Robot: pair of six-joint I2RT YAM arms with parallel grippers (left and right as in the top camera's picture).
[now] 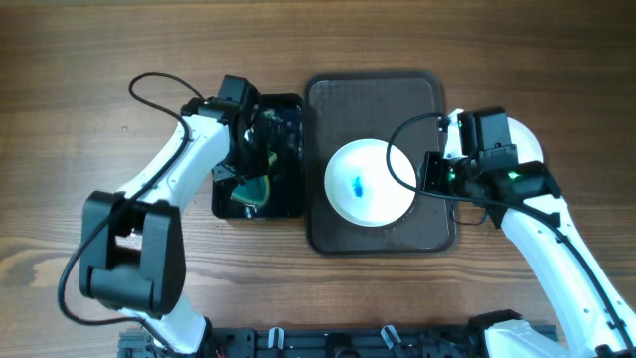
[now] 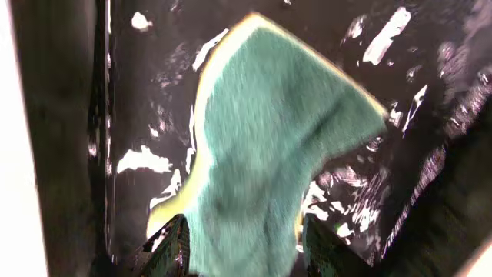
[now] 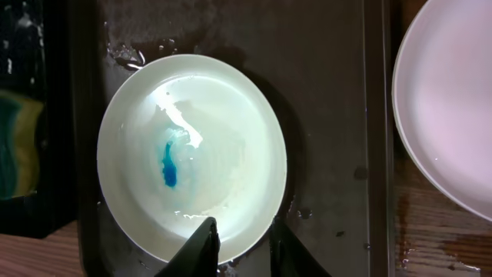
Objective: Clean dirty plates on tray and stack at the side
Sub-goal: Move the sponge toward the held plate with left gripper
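A soft crease (image 2: 307, 146) goes through the green and yellow sponge (image 2: 257, 146). The sponge will fold up along that crease when I carry it pinched.
A white plate (image 1: 370, 182) with a blue smear at its centre lies on the large brown-grey tray (image 1: 378, 99). In the right wrist view the plate (image 3: 192, 154) is wet on the tray (image 3: 330, 115). My right gripper (image 1: 425, 179) (image 3: 242, 242) straddles the plate's near rim, one finger over the plate and one outside it, part open and well above the rim. A plain white plate (image 1: 530, 149) (image 3: 453, 108) lies on the table right of the tray, partly under my right arm. My left gripper (image 1: 253, 154) (image 2: 242, 246) is open around a green and yellow sponge (image 2: 269, 131), its fingers either side of it.
A smaller glossy black tray (image 1: 288, 109) (image 2: 154, 77), wet inside, sits left of the large tray and holds the sponge (image 1: 253, 189). Its edge and the sponge (image 3: 15, 146) show at the left of the right wrist view. Wood table lies all round.
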